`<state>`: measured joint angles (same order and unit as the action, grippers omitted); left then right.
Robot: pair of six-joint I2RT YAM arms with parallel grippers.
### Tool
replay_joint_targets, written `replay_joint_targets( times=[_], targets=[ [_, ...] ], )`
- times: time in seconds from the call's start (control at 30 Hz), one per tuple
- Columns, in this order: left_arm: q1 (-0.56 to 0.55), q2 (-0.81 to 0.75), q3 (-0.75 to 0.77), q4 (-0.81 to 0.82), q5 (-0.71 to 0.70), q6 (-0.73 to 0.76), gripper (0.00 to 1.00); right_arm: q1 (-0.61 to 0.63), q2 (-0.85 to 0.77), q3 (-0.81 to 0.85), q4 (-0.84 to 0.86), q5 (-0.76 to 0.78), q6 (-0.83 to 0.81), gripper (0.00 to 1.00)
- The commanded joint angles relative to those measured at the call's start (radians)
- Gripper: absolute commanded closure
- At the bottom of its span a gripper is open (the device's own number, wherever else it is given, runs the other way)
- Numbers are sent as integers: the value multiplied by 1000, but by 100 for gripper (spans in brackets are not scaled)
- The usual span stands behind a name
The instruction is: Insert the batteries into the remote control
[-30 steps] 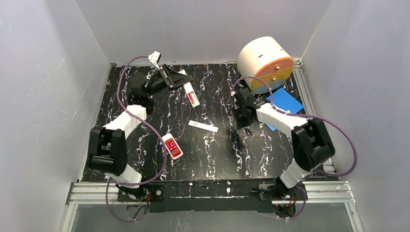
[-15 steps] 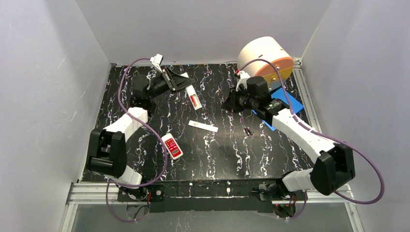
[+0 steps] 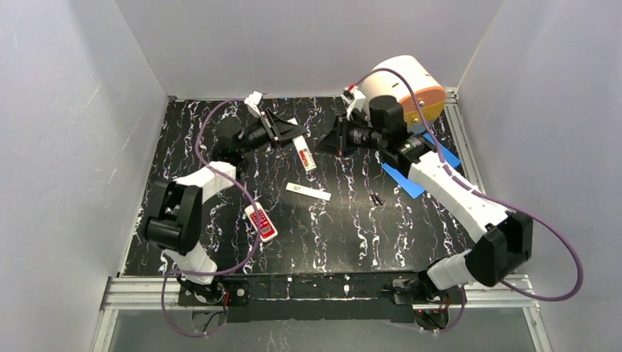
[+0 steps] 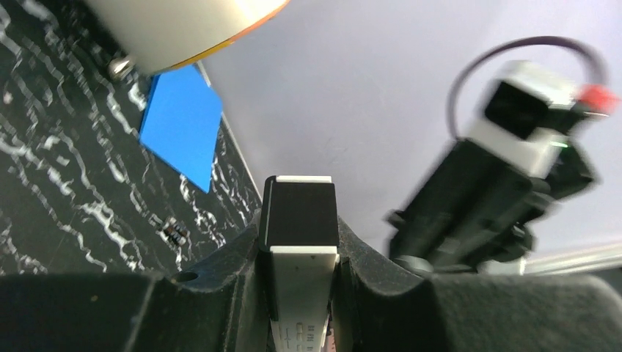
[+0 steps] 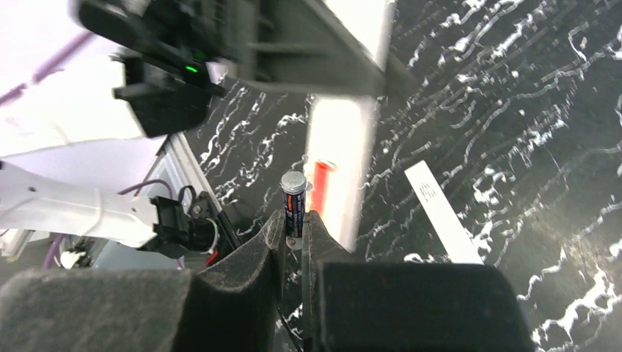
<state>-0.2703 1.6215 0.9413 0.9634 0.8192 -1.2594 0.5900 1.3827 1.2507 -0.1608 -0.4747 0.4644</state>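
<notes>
My right gripper should shift the battery in my right gripper (image 5: 294,202), level with my left gripper's fingers, along the remote control to its red compartment (image 3: 305,157) before inserting it.
My left gripper (image 3: 287,134) is shut on the remote control (image 3: 304,153), a long slim white bar with a red patch, held off the table at the back centre. In the left wrist view the remote (image 4: 302,282) sits between the fingers, its dark end pointing out. My right gripper (image 3: 328,144) is just right of the remote and is shut on a dark battery (image 5: 294,205) with a silver cap. The remote (image 5: 334,147) shows blurred just beyond that battery. More batteries (image 3: 377,199) lie on the table; they also show in the left wrist view (image 4: 174,233).
A thin white strip (image 3: 308,192) lies mid-table. A shorter white remote with a red button face (image 3: 261,222) lies nearer the left arm. A blue pad (image 3: 418,174) and a large cream drum with an orange face (image 3: 402,88) are at the back right. Grey walls enclose the table.
My right arm has risen from the table near the loose batteries and swung up and left to the remote. My left gripper has carried the remote to the right.
</notes>
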Motion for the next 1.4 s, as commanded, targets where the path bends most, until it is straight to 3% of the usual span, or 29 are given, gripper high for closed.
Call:
replay_joint_targets(
  times=[0.0, 0.07, 0.13, 0.3, 0.43, 0.67, 1.07, 1.37],
  targets=[
    [-11, 84, 38, 18, -8, -51, 100, 21, 105, 234, -244, 6, -11, 98],
    [-11, 92, 44, 19, -3, -37, 100, 22, 137, 302, -336, -13, -24, 97],
    [-12, 93, 48, 27, 0, -27, 100, 23, 120, 283, -313, -30, -31, 96],
    [-12, 89, 49, 49, 15, -26, 100, 24, -25, 86, -17, -92, -59, 94],
    [-11, 81, 41, 60, 40, -29, 100, 34, -151, -67, 192, -16, -111, 93],
    [-13, 75, 43, 110, 63, -67, 100, 50, -176, -87, 175, 16, -286, 93],
    [-14, 70, 53, 158, 72, -109, 100, 66, -186, -101, 207, 0, -364, 93],
    [-16, 69, 46, 163, 65, -111, 100, 68, -179, -103, 230, 25, -279, 93]
  ],
)
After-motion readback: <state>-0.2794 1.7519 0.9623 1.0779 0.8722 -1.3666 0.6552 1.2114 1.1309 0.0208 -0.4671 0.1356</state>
